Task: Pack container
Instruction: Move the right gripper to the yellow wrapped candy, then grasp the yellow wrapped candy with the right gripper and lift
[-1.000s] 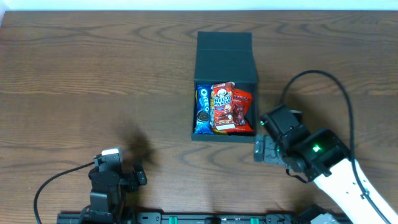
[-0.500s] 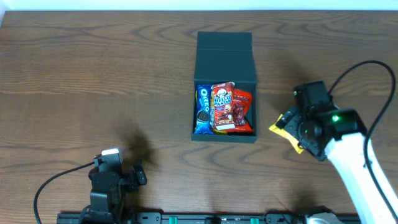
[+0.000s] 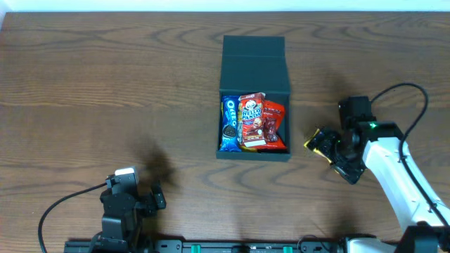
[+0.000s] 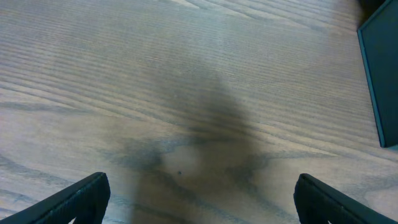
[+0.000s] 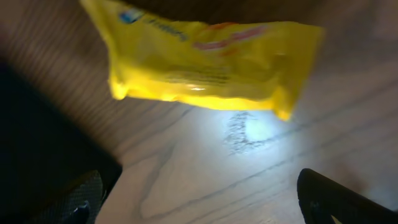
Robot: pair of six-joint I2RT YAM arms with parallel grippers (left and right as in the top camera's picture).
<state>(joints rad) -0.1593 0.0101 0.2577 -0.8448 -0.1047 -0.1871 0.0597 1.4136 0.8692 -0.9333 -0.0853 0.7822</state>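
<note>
The yellow snack packet (image 5: 199, 62) is lying lengthwise across the opening of my right gripper. I need to turn my right gripper and grip the packet by its long sides (image 5: 198, 101).
The dark teal container (image 3: 254, 155) stands mid-table with its lid (image 3: 254, 62) flipped open at the back. Inside lie a blue Oreo packet (image 3: 229, 124), a red Hello Panda packet (image 3: 251, 119) and another red packet (image 3: 273, 127). A yellow snack packet (image 3: 314, 140) lies on the table to the right of the container. My right gripper (image 3: 328, 145) is over it, open; in the right wrist view the packet (image 5: 205, 62) lies ahead of the open gripper (image 5: 205, 202), untouched. My left gripper (image 4: 202, 202) is open over bare wood at the front left.
The container's dark wall (image 5: 37, 143) fills the left of the right wrist view. Its corner (image 4: 380, 74) shows at the right edge of the left wrist view. The left arm (image 3: 123, 207) rests near the front edge. The right arm's cable (image 3: 415, 91) loops over the table.
The right arm swung from the container's front right corner out to the right, turning its gripper leftward. The yellow packet came into view beneath it. The left arm stayed still.
</note>
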